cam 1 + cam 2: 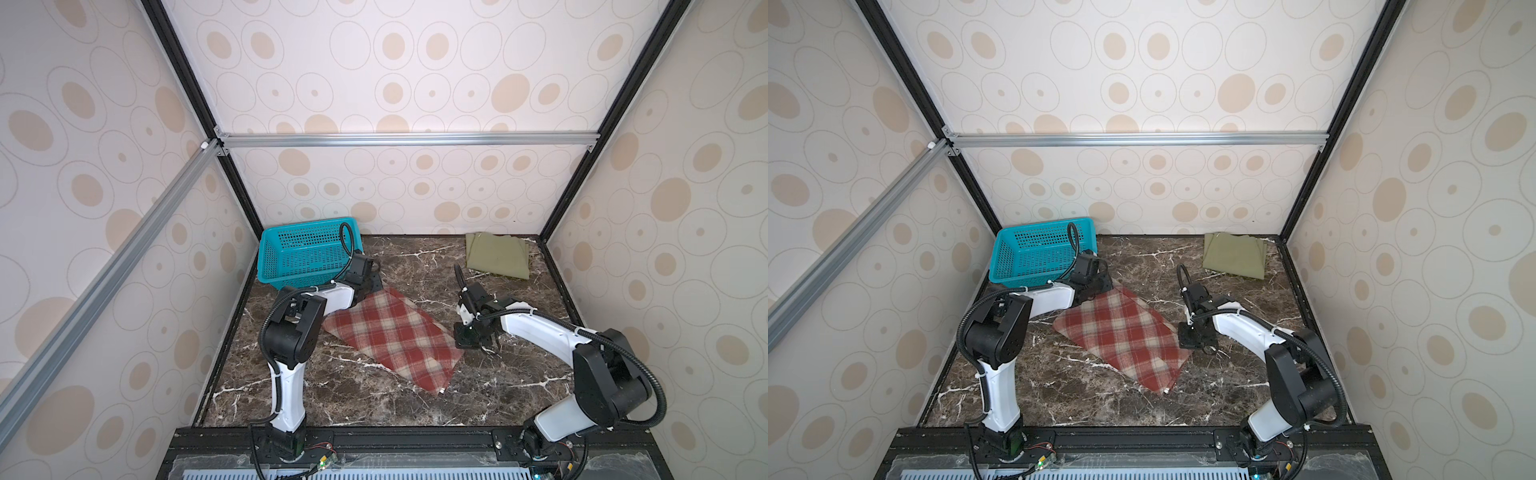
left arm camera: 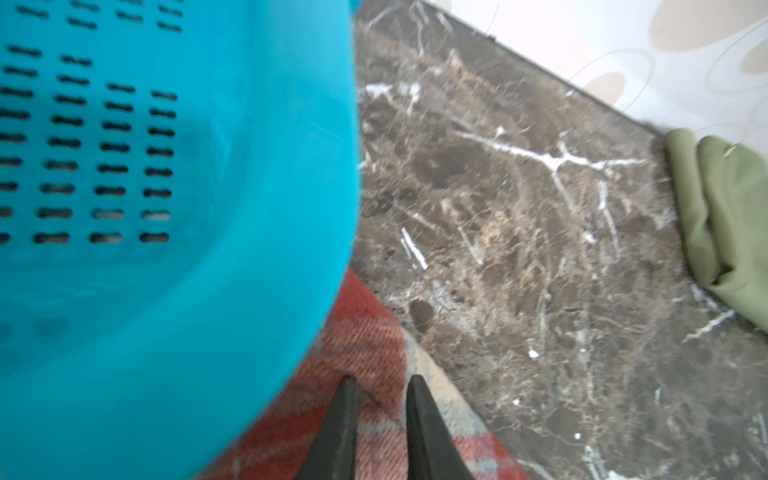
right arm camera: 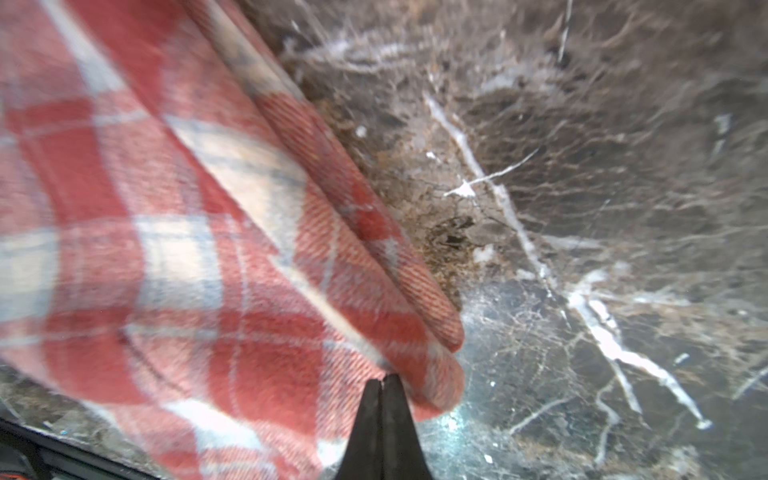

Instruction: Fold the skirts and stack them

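Note:
The plaid skirt lies at a slant with its far end next to the basket, so my left gripper should swing that end toward the front bar before the next fold.
The red-and-cream plaid skirt lies folded into a slanted rectangle in the middle of the marble table. My left gripper is at its far corner beside the basket, shut on a ridge of the plaid cloth. My right gripper is shut, and its tips touch the skirt's right corner. I cannot tell whether any cloth is pinched there. The olive-green skirt lies folded at the back right, away from both grippers.
A teal perforated basket stands at the back left, close against my left wrist. Patterned walls enclose the dark marble table on three sides. A black rail runs along the front edge.

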